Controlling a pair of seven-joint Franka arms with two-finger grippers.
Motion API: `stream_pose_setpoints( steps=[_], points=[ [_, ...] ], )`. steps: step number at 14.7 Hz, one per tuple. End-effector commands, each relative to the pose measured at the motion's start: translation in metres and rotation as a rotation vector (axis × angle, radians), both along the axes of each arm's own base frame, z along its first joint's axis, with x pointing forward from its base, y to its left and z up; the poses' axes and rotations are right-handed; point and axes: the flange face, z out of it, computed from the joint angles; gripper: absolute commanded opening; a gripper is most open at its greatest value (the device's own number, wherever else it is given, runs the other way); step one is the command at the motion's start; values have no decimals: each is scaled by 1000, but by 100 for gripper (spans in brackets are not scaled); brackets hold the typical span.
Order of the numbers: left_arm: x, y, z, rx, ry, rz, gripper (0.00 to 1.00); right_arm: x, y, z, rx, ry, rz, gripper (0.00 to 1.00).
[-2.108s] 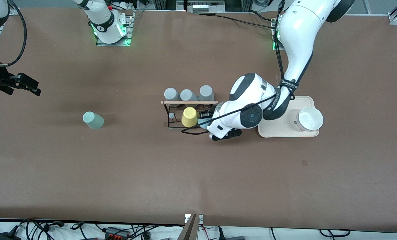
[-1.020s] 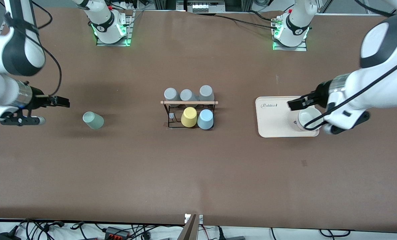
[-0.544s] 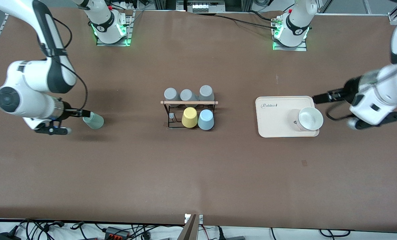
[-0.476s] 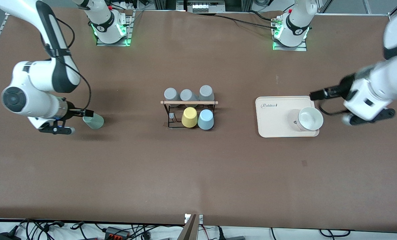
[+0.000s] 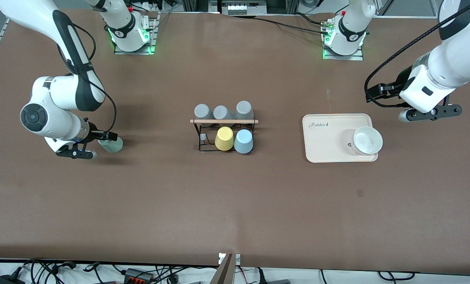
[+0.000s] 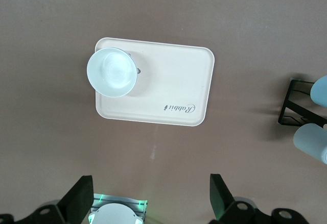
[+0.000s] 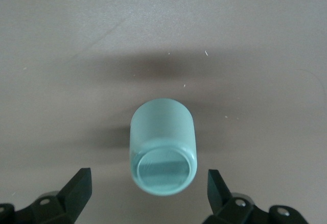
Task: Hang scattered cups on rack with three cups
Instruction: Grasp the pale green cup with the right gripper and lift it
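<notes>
I expect the yellow cup [image 5: 224,139] to move aside a little when I push the pale mint green cup on, because the empty peg [image 5: 203,137] is close beside the yellow cup.
The pale mint green cup [image 5: 112,144] [image 7: 162,142] stands upside down toward the right arm's end of the table. My right gripper [image 5: 108,137] [image 7: 148,185] is open at the cup's round end. One finger stands on each side of that end with a gap between. The black wire rack [image 5: 203,136] with its wooden bar [image 5: 223,121] stands mid-table. On it are three grey cups [image 5: 221,112], a yellow cup [image 5: 224,138] and the light blue cup [image 5: 243,141] [image 6: 322,89]. My left gripper [image 5: 373,94] [image 6: 149,203] is open and empty, in the air just off the tray's corner.
A cream tray [image 5: 325,138] [image 6: 173,86] with a white bowl [image 5: 367,140] [image 6: 111,72] on it lies toward the left arm's end. The arms' bases [image 5: 130,37] stand along the table's edge farthest from the front camera.
My right gripper has come in to the mint green cup and now brackets its end. My left arm has drawn back from over the bowl and tray toward its own end.
</notes>
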Motion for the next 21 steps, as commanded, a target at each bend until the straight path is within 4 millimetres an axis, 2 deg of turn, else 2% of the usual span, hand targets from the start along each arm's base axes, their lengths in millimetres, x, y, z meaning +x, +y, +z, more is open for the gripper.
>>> stream_pose_setpoints(
  steps=[1, 4, 6, 8, 10, 12, 15, 17, 19, 21],
  points=[
    [-5, -1, 7, 14, -15, -26, 100, -7, -2, -14, -3, -15, -16, 100],
    [-7, 4, 8, 19, 12, -13, 100, -6, -2, -17, -4, -11, -12, 100],
    [-1, 3, 21, 68, -44, -44, 100, -3, -2, -17, -2, -14, 1, 100],
    [-3, 2, 21, 99, -40, -79, 100, 0, 1, -21, -5, -10, 39, 100],
    [-4, 9, 23, 83, -27, -168, 100, 2, -2, -27, -12, -4, 78, 100],
    [-4, 16, 24, 73, -26, -175, 100, 2, -4, -28, -11, 0, 91, 100],
    [-5, 7, 29, 74, -46, -183, 100, 4, -5, -27, -10, -3, 102, 100],
    [-4, 9, 30, 72, -47, -181, 100, 7, -5, -24, -10, -10, 102, 99],
    [-4, 11, 32, 65, -51, -182, 100, 10, -5, -21, -10, -15, 102, 59],
    [-3, 14, 30, -1, -45, -153, 100, 10, -6, -20, -9, -15, 99, 35]
  ],
)
